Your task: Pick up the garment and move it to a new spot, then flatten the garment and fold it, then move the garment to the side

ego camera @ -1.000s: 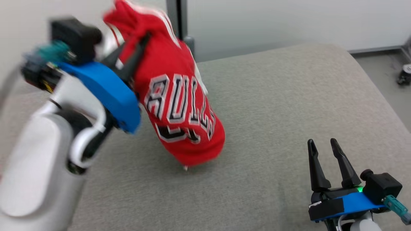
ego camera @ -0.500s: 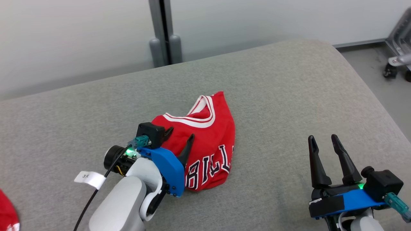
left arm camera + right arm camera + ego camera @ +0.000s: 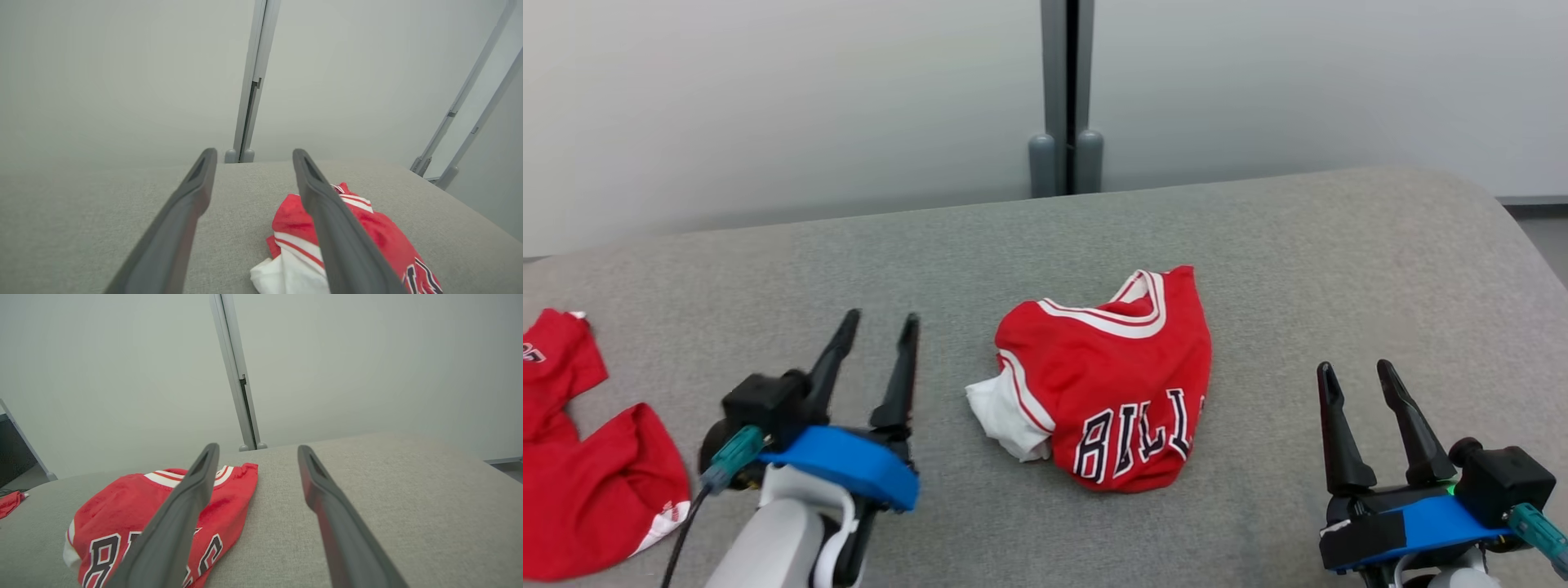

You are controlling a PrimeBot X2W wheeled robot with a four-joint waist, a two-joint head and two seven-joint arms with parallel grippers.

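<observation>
My gripper will lift and move the jersey (image 3: 1121,367), and its long red body will unfold from underneath then, because the jersey curves under just below the black lettering (image 3: 1132,484).
A red basketball jersey (image 3: 1119,384) with white trim and black lettering lies crumpled in a heap on the grey padded table (image 3: 1298,269), its white lining poking out at the lower left. My left gripper (image 3: 880,325) stands open to the jersey's left, apart from it, nothing between its fingers. My right gripper (image 3: 1357,373) is open at the lower right, also clear of the cloth. The jersey (image 3: 367,232) lies right of my left fingers (image 3: 196,179) in the left wrist view, and the jersey (image 3: 122,510) sits left of my right fingers (image 3: 310,473) in the right wrist view.
Another red garment (image 3: 580,465) lies at the table's left edge. A grey post (image 3: 1066,98) stands against the pale wall behind the table. The table's right edge curves down toward the floor (image 3: 1547,233).
The left gripper lowered the jersey from the air onto the table, let go of it and drew back to the left. The head camera has turned. The right gripper stayed put.
</observation>
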